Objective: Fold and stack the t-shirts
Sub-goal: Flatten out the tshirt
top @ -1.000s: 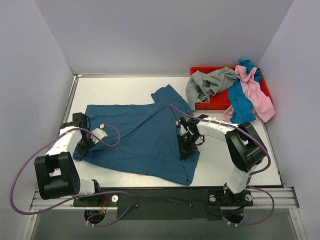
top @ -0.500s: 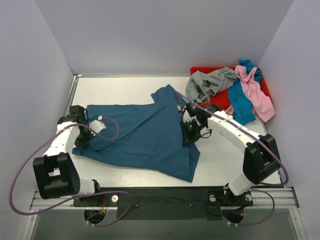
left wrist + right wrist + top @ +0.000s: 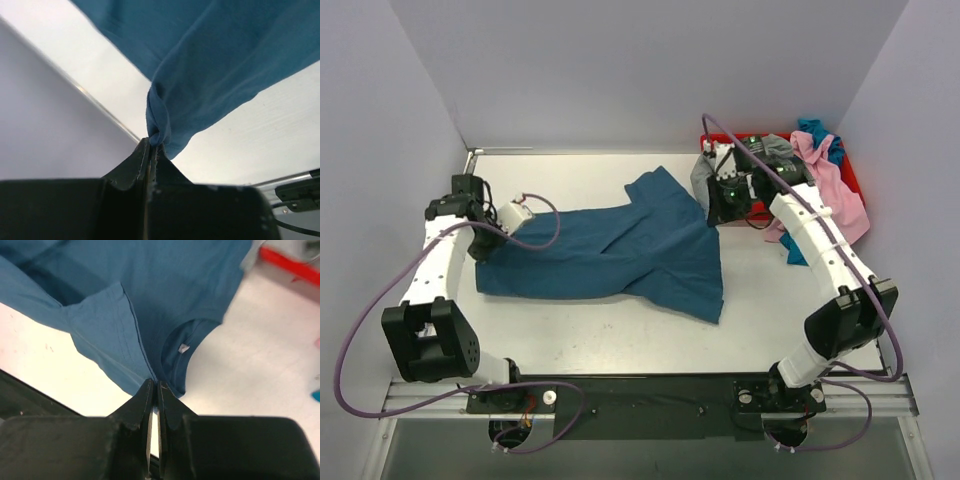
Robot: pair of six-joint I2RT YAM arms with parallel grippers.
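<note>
The dark teal-blue t-shirt's middle (image 3: 625, 242) is wrinkled and folded over, so the robot's grippers should raise its held edges (image 3: 495, 272) high and swing the t-shirt open before they put it down.
The dark teal-blue t-shirt (image 3: 620, 255) hangs stretched between my two grippers above the white table. My left gripper (image 3: 485, 240) is shut on its left edge; the left wrist view shows the cloth (image 3: 210, 65) bunched at the fingertips (image 3: 152, 142). My right gripper (image 3: 715, 215) is shut on the shirt's right edge near the neck opening; the right wrist view shows the cloth (image 3: 125, 315) and collar label above the fingertips (image 3: 154, 384). A grey t-shirt (image 3: 745, 155), a pink one (image 3: 835, 185) and a turquoise-blue one (image 3: 800, 215) lie on the red tray.
The red tray (image 3: 750, 205) stands at the back right corner, with shirts spilling over its front edge. Grey walls close in the table on the left, back and right. The arm bases and a black rail run along the near edge.
Both grippers have lifted and moved away from me, carrying the held parts of the teal shirt up and back. The right gripper has gone toward the tray. The shirt is now pulled into a narrower band.
</note>
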